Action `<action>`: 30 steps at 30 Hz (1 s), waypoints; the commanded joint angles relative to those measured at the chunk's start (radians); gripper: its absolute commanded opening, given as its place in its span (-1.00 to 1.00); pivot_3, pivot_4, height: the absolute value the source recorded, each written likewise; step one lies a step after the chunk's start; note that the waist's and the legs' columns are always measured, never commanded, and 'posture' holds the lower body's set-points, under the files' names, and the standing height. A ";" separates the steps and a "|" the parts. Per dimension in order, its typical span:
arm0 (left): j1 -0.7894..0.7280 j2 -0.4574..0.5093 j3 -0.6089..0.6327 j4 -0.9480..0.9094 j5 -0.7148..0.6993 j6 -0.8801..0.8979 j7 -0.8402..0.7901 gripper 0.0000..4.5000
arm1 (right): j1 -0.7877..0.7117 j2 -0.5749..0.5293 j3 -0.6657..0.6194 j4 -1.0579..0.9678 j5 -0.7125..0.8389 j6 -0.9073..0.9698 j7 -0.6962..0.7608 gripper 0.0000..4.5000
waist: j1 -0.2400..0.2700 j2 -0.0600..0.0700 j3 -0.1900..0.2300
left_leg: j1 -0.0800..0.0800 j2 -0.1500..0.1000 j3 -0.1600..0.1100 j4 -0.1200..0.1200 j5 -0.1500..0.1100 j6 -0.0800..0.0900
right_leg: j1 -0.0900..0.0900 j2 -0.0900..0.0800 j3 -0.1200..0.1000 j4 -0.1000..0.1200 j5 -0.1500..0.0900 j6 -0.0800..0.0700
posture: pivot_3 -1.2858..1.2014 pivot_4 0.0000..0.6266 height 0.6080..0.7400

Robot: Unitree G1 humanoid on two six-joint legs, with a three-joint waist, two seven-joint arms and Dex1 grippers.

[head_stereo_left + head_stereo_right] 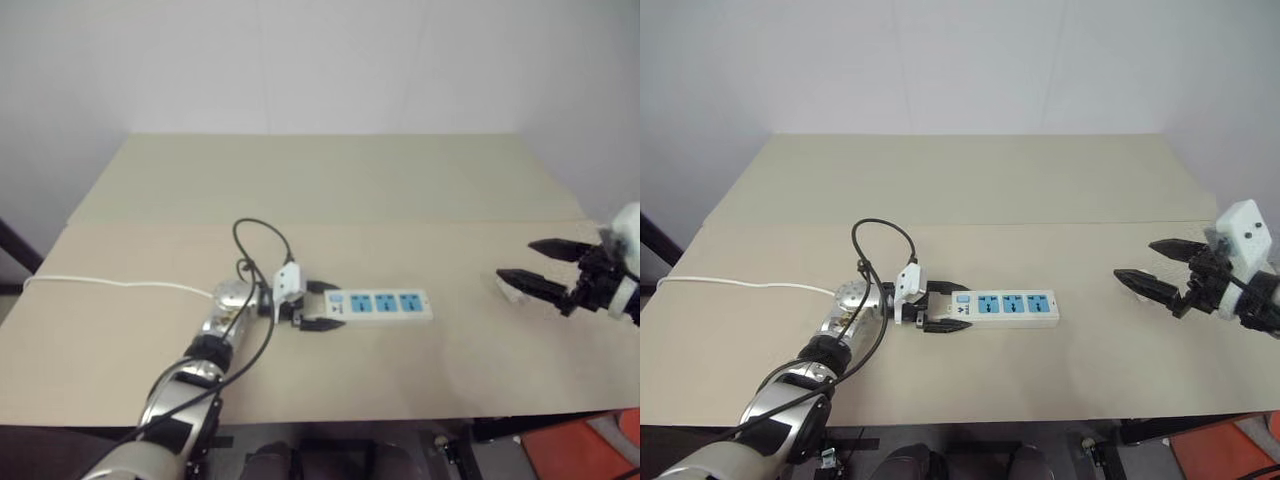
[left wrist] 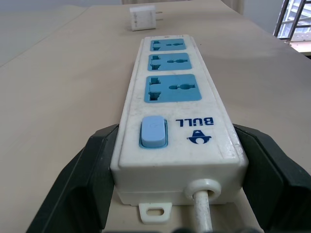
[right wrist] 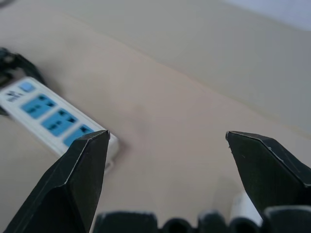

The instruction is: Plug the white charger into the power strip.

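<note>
My gripper will push the white charger (image 1: 511, 291) into the power strip, and the charger will stay standing upright there because the power strip's blue sockets (image 1: 386, 303) face straight up.
The power strip (image 1: 385, 304) is a white bar with three blue sockets, lying flat on the tan table with its thin white cord (image 1: 120, 284) running off to the left. My left gripper (image 1: 335, 305) is shut on its switch end, one black finger pressed against each long side (image 2: 97, 160). The white charger (image 2: 142, 18) lies on the table beyond the strip's far end, prongs sideways. My right gripper (image 1: 1134, 259) hovers wide open well above the charger (image 1: 510, 290), pointing towards the strip, with nothing between its fingers. The charger's corner (image 3: 241, 208) peeks out beside one finger.
The tan table (image 1: 330, 180) stretches back to a white wall, with a seam across its middle. Its front edge runs close below the strip. An orange object (image 1: 580, 450) sits on the floor at the lower right.
</note>
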 commanded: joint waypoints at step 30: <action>0.121 0.005 -0.049 -0.143 0.037 0.032 0.055 0.45 | -1.307 0.231 1.000 1.475 -0.853 -0.030 0.417 1.00 | -0.014 0.011 -0.001 | -0.015 -0.005 0.001 0.002 0.004 -0.005 | -0.014 -0.002 -0.001 0.005 0.002 0.003 | 0.03 -0.52 1.00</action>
